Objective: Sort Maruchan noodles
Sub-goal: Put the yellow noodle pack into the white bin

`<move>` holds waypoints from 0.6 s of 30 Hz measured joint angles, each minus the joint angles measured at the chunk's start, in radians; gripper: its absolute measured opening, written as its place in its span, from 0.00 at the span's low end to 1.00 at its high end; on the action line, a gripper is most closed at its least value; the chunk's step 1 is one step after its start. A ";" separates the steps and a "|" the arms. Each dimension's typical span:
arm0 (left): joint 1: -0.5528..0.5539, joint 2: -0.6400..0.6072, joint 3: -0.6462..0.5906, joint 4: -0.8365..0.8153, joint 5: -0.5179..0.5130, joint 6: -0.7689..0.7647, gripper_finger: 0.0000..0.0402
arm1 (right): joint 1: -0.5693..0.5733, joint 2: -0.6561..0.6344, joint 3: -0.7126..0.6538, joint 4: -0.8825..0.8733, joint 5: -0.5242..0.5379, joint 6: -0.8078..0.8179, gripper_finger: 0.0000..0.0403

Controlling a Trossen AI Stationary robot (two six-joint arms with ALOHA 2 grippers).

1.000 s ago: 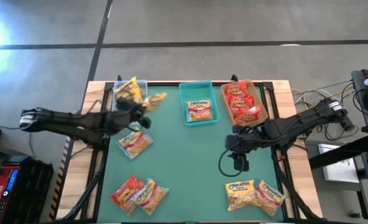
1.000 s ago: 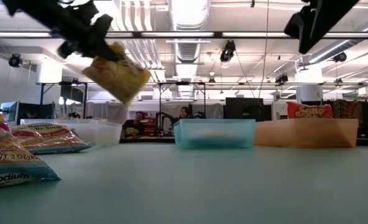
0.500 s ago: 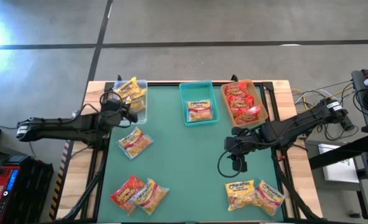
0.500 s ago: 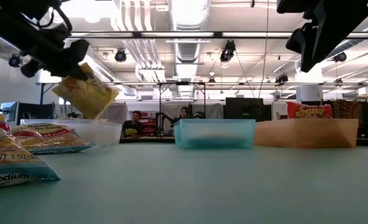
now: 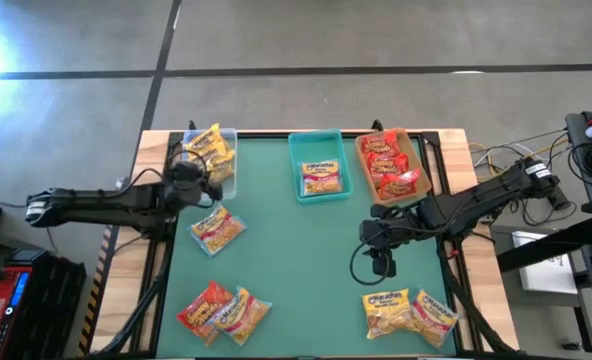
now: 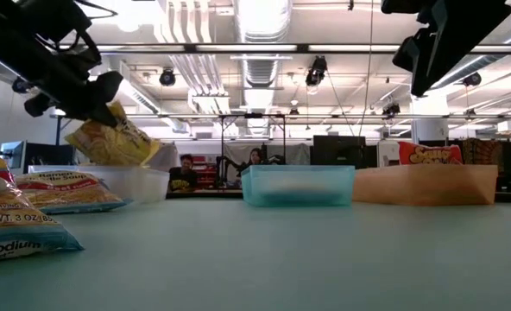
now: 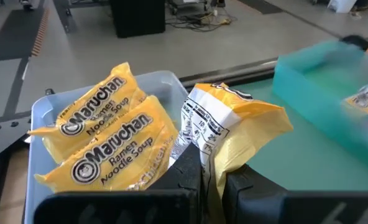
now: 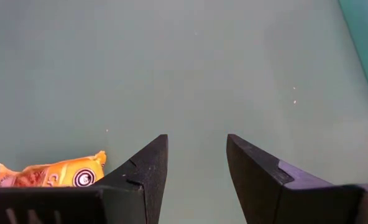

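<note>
I should first use my right gripper to bring the packets on my right gripper's side (image 5: 388, 313) to the open mat (image 5: 344, 246), because they are out of my left gripper's reach.
My left gripper (image 7: 212, 177) is shut on a yellow Maruchan packet (image 7: 234, 127) at the clear bin (image 7: 44, 112), at the table's far left. That bin holds two more yellow packets (image 7: 103, 143). In the low view the held packet (image 6: 113, 142) hangs just above the bin's rim. My right gripper (image 8: 196, 140) is open and hovers over bare mat right of centre (image 5: 381, 262). A multicoloured packet (image 5: 217, 229) lies flat near the left gripper. Two packets (image 5: 224, 311) lie near left and two yellow ones (image 5: 408, 312) near right. My left gripper pinches the yellow packet between its two fingers at the crinkled end nearest the wrist (image 7: 214, 158). The rest of the packet sticks out past the fingertips. It is lifted clear, tilted, and hangs below the fingers (image 6: 87, 91) over the clear bin.
The teal bin (image 5: 316, 140) at far centre holds one packet. The tan bin (image 5: 424, 165) at far right holds several red packets. Open green mat lies between the two arms. In the low view, people sit in the room beyond the table.
My left gripper has carried the yellow packet toward the table's left, from beside the clear bin's right side to over the bin, and has come down. The packet now hangs lower, near the bin's rim. The gripper has stayed shut on it.
</note>
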 joint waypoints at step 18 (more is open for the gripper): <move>0.011 0.090 -0.054 -0.052 -0.155 -0.070 0.25 | 0.000 0.000 0.000 0.014 -0.008 0.050 0.38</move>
